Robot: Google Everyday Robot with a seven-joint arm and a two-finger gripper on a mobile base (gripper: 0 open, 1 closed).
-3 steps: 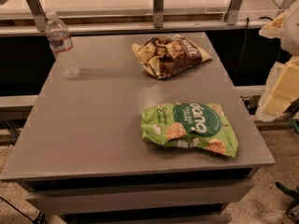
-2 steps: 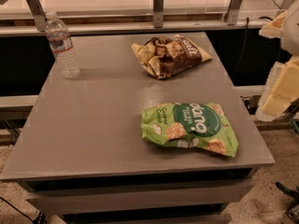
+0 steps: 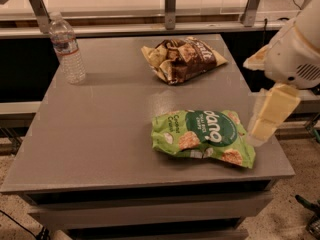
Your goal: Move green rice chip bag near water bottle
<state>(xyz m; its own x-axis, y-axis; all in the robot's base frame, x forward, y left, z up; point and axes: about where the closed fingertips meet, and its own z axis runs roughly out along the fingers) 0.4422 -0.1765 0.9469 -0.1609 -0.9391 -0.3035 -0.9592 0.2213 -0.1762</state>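
Note:
The green rice chip bag lies clear of the brown snack bag (image 3: pixel 182 60), so the robot's gripper should now go over the green bag's middle (image 3: pixel 203 136), then go down and close there.
The green rice chip bag (image 3: pixel 204 136) lies flat on the grey table (image 3: pixel 100 134), near its front right corner. The water bottle (image 3: pixel 66 48) stands upright at the table's far left corner, well apart from the bag. My gripper (image 3: pixel 263 128) hangs from the white arm (image 3: pixel 295 54) at the right. It points down over the table's right edge, just beside the bag's right end and a little above it. It holds nothing that I can see.
A brown snack bag (image 3: pixel 180 58) lies at the back of the table, right of centre. A rail with metal posts (image 3: pixel 170 6) runs behind the table. The floor (image 3: pixel 295 214) drops away past the front and right edges.
My arm and gripper have moved left and a little down, closer to the right end of the green bag. The bags and the bottle have not moved.

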